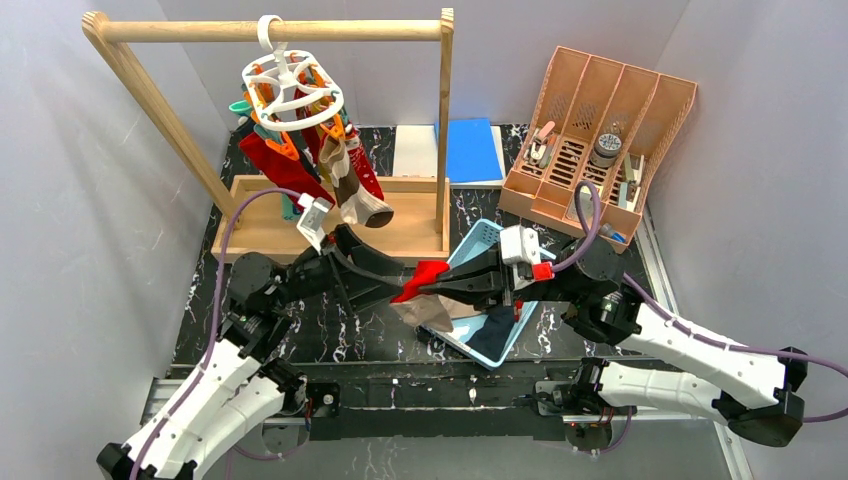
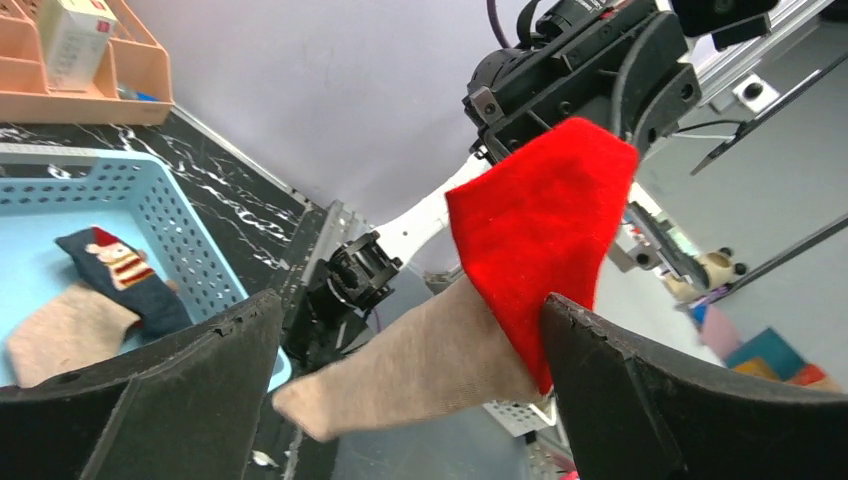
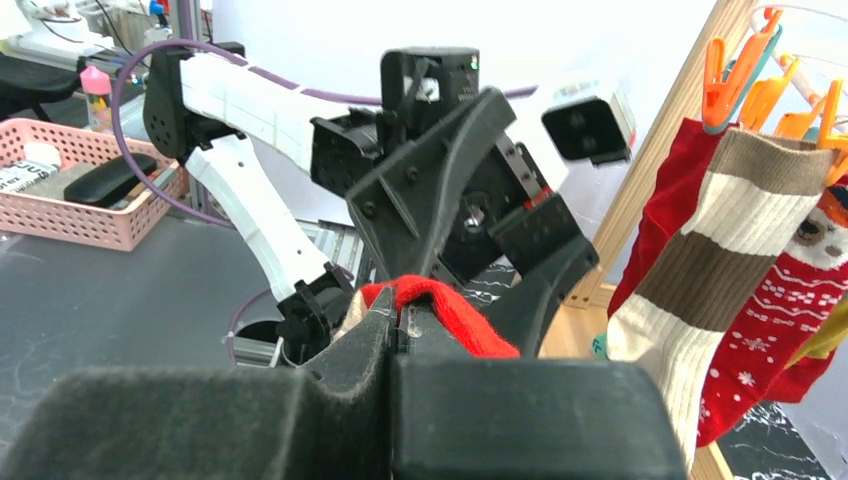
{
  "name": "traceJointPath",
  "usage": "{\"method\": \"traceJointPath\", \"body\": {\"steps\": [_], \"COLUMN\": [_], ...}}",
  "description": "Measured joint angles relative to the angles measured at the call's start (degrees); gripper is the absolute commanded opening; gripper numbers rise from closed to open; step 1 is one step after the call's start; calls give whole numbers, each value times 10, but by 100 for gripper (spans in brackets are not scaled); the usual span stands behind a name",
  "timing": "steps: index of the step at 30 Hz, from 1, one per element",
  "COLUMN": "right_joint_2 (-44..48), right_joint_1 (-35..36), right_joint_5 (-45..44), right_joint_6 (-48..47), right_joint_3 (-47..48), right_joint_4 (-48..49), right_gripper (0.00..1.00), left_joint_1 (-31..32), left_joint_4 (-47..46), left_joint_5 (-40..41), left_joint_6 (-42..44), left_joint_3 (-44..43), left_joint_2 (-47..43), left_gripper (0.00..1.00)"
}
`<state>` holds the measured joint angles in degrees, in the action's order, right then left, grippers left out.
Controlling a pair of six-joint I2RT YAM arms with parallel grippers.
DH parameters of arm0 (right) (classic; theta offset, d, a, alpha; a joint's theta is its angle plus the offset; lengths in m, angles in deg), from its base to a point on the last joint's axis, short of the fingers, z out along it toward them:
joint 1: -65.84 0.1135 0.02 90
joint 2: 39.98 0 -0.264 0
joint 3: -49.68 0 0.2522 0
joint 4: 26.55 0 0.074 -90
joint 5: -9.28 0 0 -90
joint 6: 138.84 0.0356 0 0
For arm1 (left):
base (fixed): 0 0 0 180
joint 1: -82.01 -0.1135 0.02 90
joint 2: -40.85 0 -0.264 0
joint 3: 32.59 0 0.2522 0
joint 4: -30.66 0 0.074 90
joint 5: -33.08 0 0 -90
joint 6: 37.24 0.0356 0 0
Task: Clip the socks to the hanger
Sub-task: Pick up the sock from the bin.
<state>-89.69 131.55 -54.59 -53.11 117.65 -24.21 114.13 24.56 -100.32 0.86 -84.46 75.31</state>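
Next, I shift my open left gripper, because the sock's red cuff [image 2: 550, 195] leans past one of its fingertips, and center the cuff [image 2: 520, 285] before closing on it.
My right gripper [image 1: 432, 288] is shut on a red-and-tan sock [image 1: 420, 278], pinching its red cuff [image 3: 460, 310] between the fingertips [image 3: 398, 315]. The sock hangs above the blue basket [image 1: 480, 240]. My left gripper [image 2: 410, 330] is open, one finger on each side of the sock [image 2: 540, 210], and the red edge touches one finger [image 2: 620, 370]. The white ring hanger [image 1: 293, 85] hangs from the wooden rail with several socks [image 1: 340, 170] clipped on it. Those hung socks [image 3: 720, 250] and orange clips [image 3: 735, 55] show in the right wrist view. A navy sock [image 2: 120, 265] and a tan sock [image 2: 70, 330] lie in the basket.
The wooden rail frame [image 1: 270, 30] stands on a wooden tray base [image 1: 250, 225] at the back left. A peach slotted organizer [image 1: 600, 130] with small items sits at the back right. Blue and white flat pads [image 1: 450, 150] lie between them.
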Motion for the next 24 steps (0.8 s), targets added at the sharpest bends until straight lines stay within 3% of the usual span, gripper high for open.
{"method": "traceJointPath", "body": {"steps": [10, 17, 24], "right_joint_2": [-34, -40, -41], "right_joint_1": [0, 0, 0], "right_joint_5": [14, 13, 13], "right_joint_6": [16, 19, 24], "right_joint_3": [4, -3, -18], "right_joint_4": [39, 43, 39], "right_gripper": [1, 1, 1], "left_joint_1": [1, 4, 6], "left_joint_4": [-140, -204, -229], "left_joint_5": [-37, -40, -40], "left_joint_6": [-104, -138, -151], "left_joint_3": [19, 16, 15], "left_joint_2": [25, 24, 24], "left_gripper": [88, 70, 46]}}
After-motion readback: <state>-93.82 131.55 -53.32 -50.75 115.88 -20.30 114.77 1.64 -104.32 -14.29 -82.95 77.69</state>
